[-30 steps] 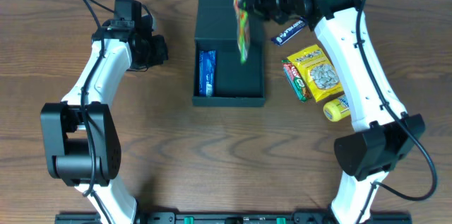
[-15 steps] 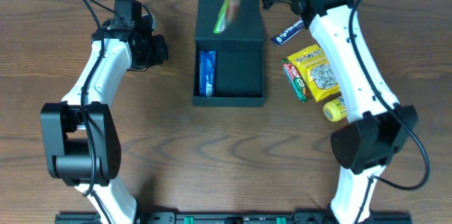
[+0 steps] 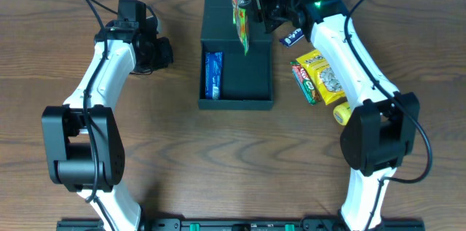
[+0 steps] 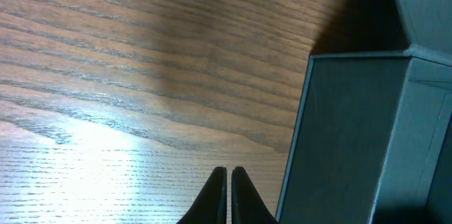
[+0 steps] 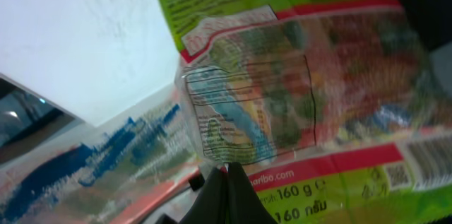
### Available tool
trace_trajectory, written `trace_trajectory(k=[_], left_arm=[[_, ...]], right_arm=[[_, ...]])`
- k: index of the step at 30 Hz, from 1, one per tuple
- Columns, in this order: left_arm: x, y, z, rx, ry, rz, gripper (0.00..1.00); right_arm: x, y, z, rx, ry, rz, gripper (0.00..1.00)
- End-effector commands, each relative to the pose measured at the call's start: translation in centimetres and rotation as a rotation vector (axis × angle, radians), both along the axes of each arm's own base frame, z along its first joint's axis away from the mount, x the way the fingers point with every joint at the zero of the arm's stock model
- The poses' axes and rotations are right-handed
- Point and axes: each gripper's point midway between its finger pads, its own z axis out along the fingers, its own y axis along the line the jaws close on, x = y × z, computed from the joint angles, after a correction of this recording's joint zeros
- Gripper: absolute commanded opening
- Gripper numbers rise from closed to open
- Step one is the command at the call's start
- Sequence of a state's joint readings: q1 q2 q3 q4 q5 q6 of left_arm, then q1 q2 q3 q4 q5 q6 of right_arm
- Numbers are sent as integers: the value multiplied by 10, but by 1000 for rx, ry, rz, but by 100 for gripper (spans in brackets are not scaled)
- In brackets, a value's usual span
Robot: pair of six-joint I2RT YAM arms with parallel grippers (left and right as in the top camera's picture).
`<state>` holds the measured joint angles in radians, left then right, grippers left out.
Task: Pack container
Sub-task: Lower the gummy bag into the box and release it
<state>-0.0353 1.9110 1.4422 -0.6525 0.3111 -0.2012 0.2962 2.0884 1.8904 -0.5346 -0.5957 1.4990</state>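
Note:
Next, I bring the green candy bag (image 3: 240, 18), now on edge toward the container's flap lid, nearer with my right gripper and lay it flat beside the blue packet (image 3: 244, 76).
The matte black container (image 3: 255, 78) lies open at the table's centre, its flap lid (image 3: 218, 14) folded back; its outer wall shows in the left wrist view (image 4: 353, 132). A blue packet (image 3: 212, 74) lies inside along its left wall. My right gripper (image 3: 256, 9) is shut on a green candy bag (image 3: 239, 14) and holds it in the air over the container's far part; the bag fills the right wrist view (image 5: 296, 83) in front of the jaws (image 5: 227, 176). My left gripper (image 3: 164, 50) is shut and empty, left of the container, its jaws (image 4: 228, 176) over bare wood.
Right of the container lie a dark blue bar (image 3: 295, 37), a yellow seed bag (image 3: 326, 76), a thin red-green packet (image 3: 304, 81) and a small yellow can (image 3: 344, 112).
My right gripper has carried the green bag from over the container's middle up toward its far edge, and the bag has swung and turned. The left arm has not moved.

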Motion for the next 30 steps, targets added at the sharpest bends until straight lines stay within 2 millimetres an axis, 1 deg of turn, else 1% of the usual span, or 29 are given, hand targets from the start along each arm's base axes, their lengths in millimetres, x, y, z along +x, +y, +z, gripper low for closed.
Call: trace_trajectory(k=[1, 3, 5, 9, 13, 17, 19, 20, 23, 24, 27, 30], left_arm=[[6, 2, 16, 10, -45, -15, 6], [6, 2, 16, 10, -45, -15, 6], [6, 2, 16, 10, -45, -15, 5], [6, 2, 16, 10, -45, -15, 6], [4, 2, 16, 10, -38, -15, 6], [2, 2, 15, 10, -29, -15, 6], [1, 2, 14, 10, -26, -15, 6], [1, 2, 14, 10, -23, -15, 6], [0, 2, 14, 10, -22, -15, 5], [1, 2, 14, 10, -22, -15, 6], [0, 2, 14, 10, -22, -15, 6], [0, 2, 14, 11, -18, -15, 6]], right_arm=[[-10, 10, 3, 53, 36, 42, 2], [-10, 10, 9, 55, 22, 43, 2], [-8, 7, 20, 52, -34, 55, 2], [-13, 3, 44, 68, -83, 69, 2], [-14, -2, 59, 67, -130, 74, 2], [-26, -3, 85, 87, -188, 116, 2], [-31, -7, 98, 69, -234, 126, 2], [-35, -10, 99, 52, -235, 123, 2], [-50, -26, 88, -52, -186, 98, 2], [-55, -26, 83, -62, -167, 107, 1], [-65, -14, 67, -70, -132, 142, 2], [-77, -5, 31, -90, -56, 158, 1]])
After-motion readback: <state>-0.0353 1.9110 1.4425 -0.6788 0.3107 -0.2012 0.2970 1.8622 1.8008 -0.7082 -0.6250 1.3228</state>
